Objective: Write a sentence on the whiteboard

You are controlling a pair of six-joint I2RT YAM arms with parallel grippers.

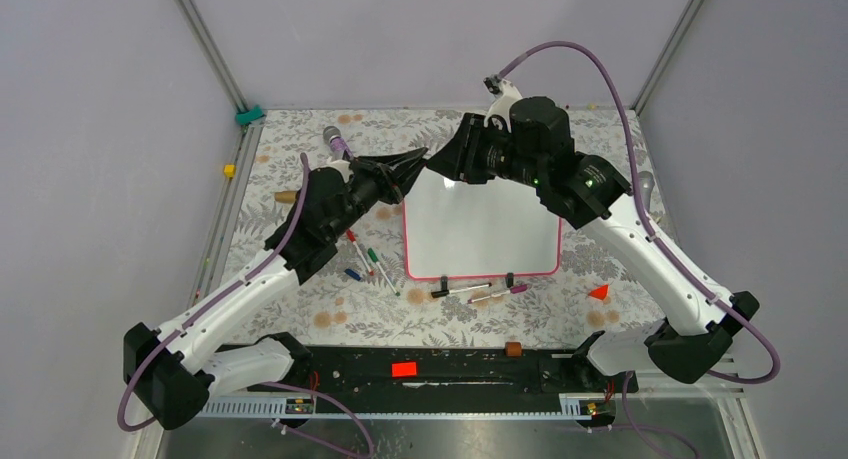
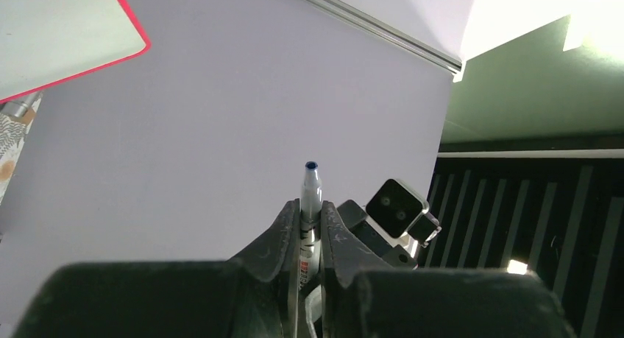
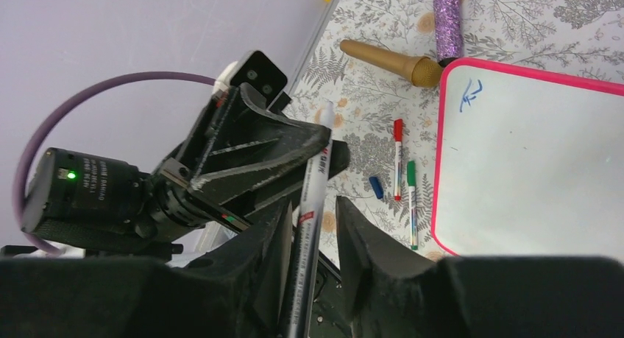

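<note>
The left gripper is holding the marker near its blue tip (image 2: 311,166), so next the right gripper grips the marker's body (image 3: 305,235) before the left gripper lets go and moves away.
The whiteboard (image 1: 480,229) lies flat mid-table, white with a pink-red rim, a small blue scribble (image 3: 471,95) in its far left corner. Above that corner the two grippers meet nose to nose. My left gripper (image 2: 313,209) is shut on a white marker (image 2: 309,194), whose uncapped blue tip (image 2: 310,165) sticks out past the fingers. In the right wrist view the same marker (image 3: 321,157) runs back between the jaws of my right gripper (image 3: 312,205). These jaws stand open: one finger lies against the barrel and a gap shows at the other.
Left of the board lie a red-capped marker (image 3: 398,157), a green-capped one (image 3: 411,198) and a blue cap (image 3: 376,187). A gold cone (image 3: 390,60) and a purple glitter stick (image 3: 447,18) lie behind. Two more markers (image 1: 475,291) lie at the board's front edge, an orange wedge (image 1: 599,292) to the right.
</note>
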